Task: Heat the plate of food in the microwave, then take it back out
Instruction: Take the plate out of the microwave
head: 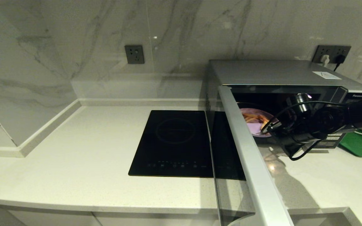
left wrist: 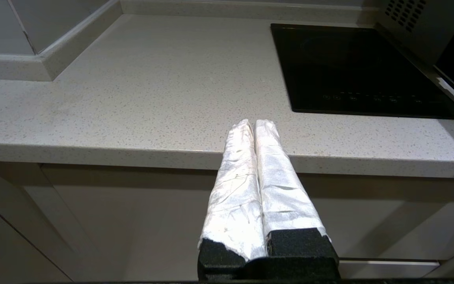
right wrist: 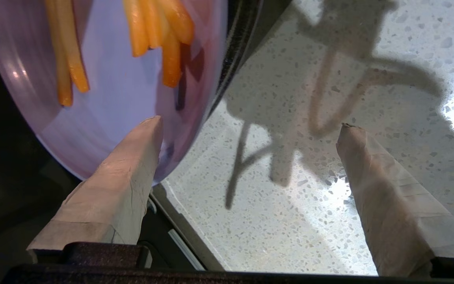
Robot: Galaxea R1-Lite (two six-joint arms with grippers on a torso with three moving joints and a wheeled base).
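Note:
The orange-yellow sticks (head: 262,120) are lying loose inside the lilac plate's raised rim (head: 257,109). They will move around but stay on the plate when I lift it out.
The silver microwave (head: 278,72) stands at the back right with its door (head: 251,157) swung wide open toward me. Inside, near the front of the cavity, sits the lilac plate of food (head: 258,125) with orange-yellow sticks (right wrist: 152,27) on it. My right gripper (right wrist: 250,123) is open at the cavity mouth. One of its fingers (right wrist: 132,165) lies against the near rim of the plate (right wrist: 112,102); the other hangs over the speckled counter. Nothing is held between them. My left gripper (left wrist: 254,123) is shut and empty, parked in front of the counter edge at the left.
A flat black induction cooktop (head: 174,141) lies left of the microwave, partly behind the open door. A green tray (head: 361,144) sits right of the microwave. Wall sockets (head: 134,54) and plugged cables are on the marble backsplash. The open door reaches out past the counter's front edge.

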